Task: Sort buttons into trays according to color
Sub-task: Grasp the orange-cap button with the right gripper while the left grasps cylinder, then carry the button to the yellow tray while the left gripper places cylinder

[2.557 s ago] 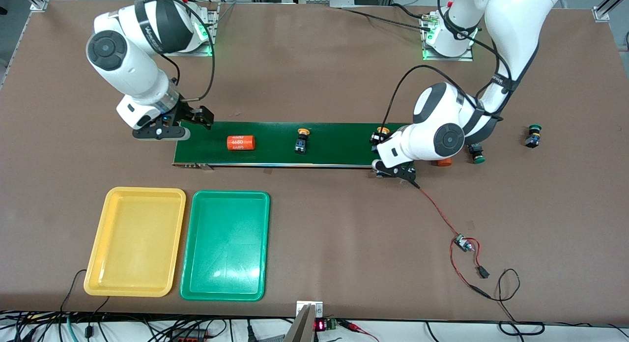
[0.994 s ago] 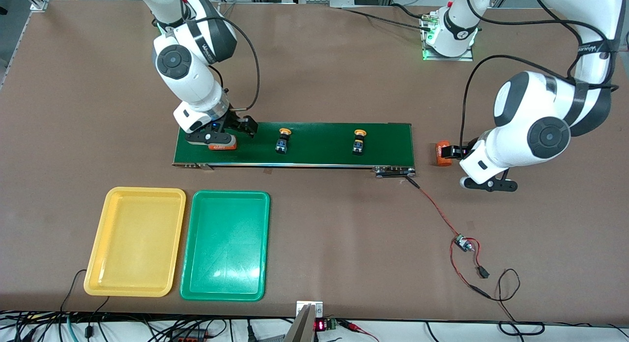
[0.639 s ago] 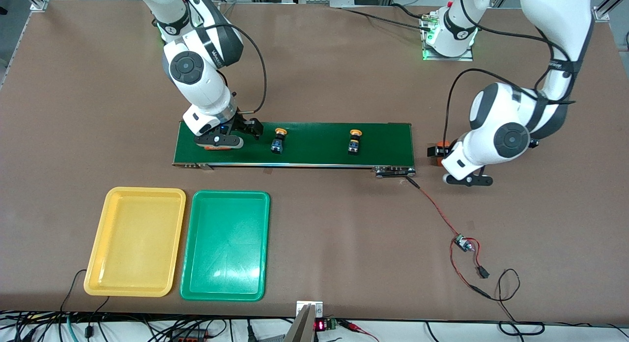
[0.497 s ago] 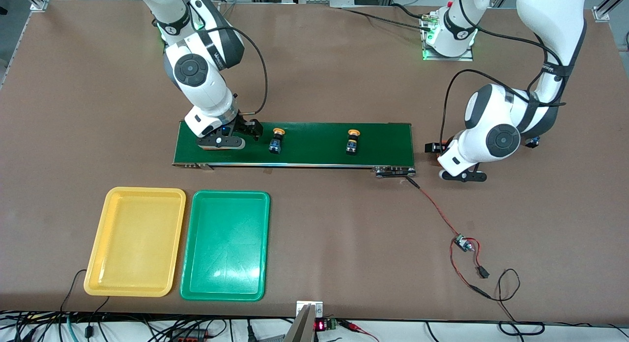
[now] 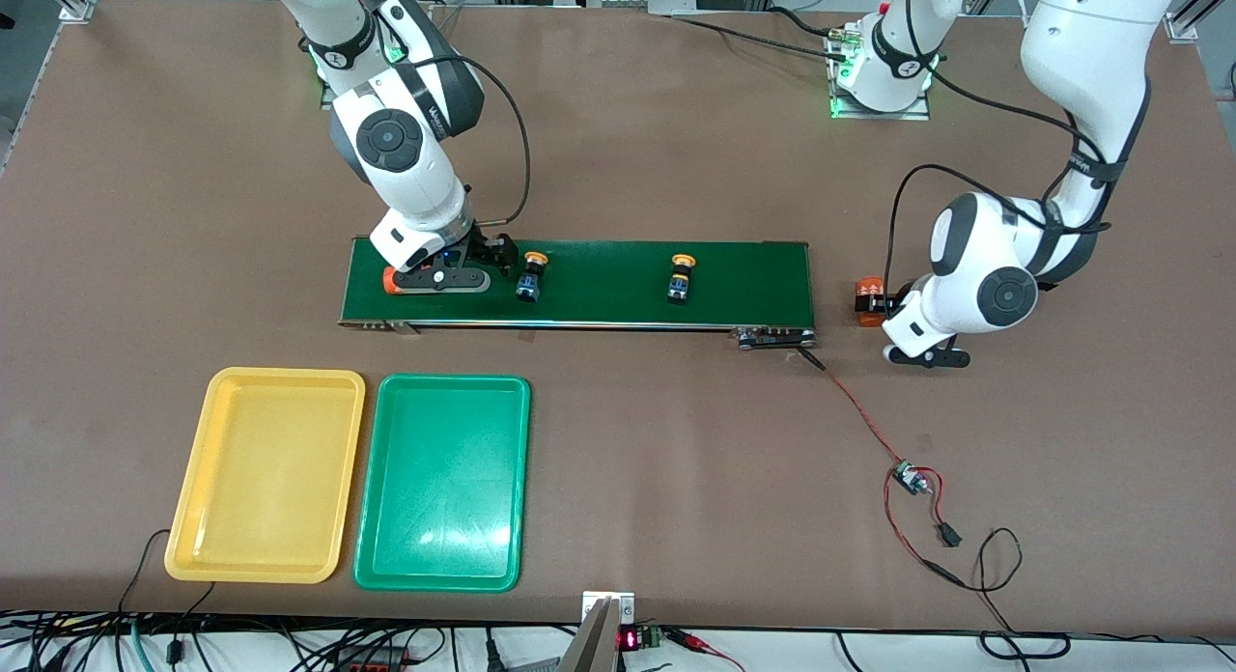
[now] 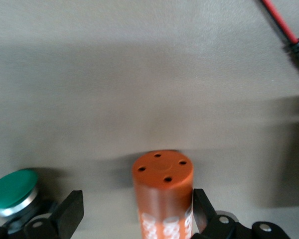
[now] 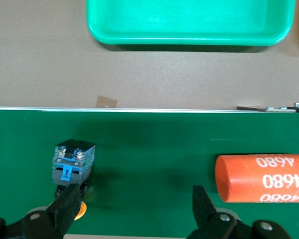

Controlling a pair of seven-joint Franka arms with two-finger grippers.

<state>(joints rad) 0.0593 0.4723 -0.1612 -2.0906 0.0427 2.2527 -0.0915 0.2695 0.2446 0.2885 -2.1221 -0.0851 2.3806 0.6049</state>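
I need to center my right gripper on the yellow-capped button (image 5: 530,278) before I close it for the yellow tray (image 5: 267,475), because the button is against one finger, away from my right gripper's middle.
Two yellow-capped buttons lie on the dark-green belt (image 5: 599,310): one (image 5: 528,278) beside my right gripper (image 5: 454,280), the other (image 5: 680,280) farther toward the left arm's end. My right gripper (image 7: 135,206) hangs low over the belt, open, bare belt between its fingers; that button (image 7: 73,162) lies at one fingertip. A green-capped button (image 6: 12,188) shows beside my left gripper (image 6: 137,214), which is open around an orange cylinder (image 6: 163,191) on the table. The yellow tray (image 5: 266,474) and green tray (image 5: 442,479) lie empty, nearer the camera.
An orange "4680" cylinder (image 7: 261,178) lies on the belt just outside my right gripper's other finger. The cylinder (image 5: 869,300) at my left gripper (image 5: 925,353) lies off the belt's end. A red wire with a small board (image 5: 908,477) trails across the table.
The belt carried both yellow buttons and the cylinder toward the right arm's end. My right gripper slid along the belt, past the cylinder. My left arm shifted about the other cylinder.
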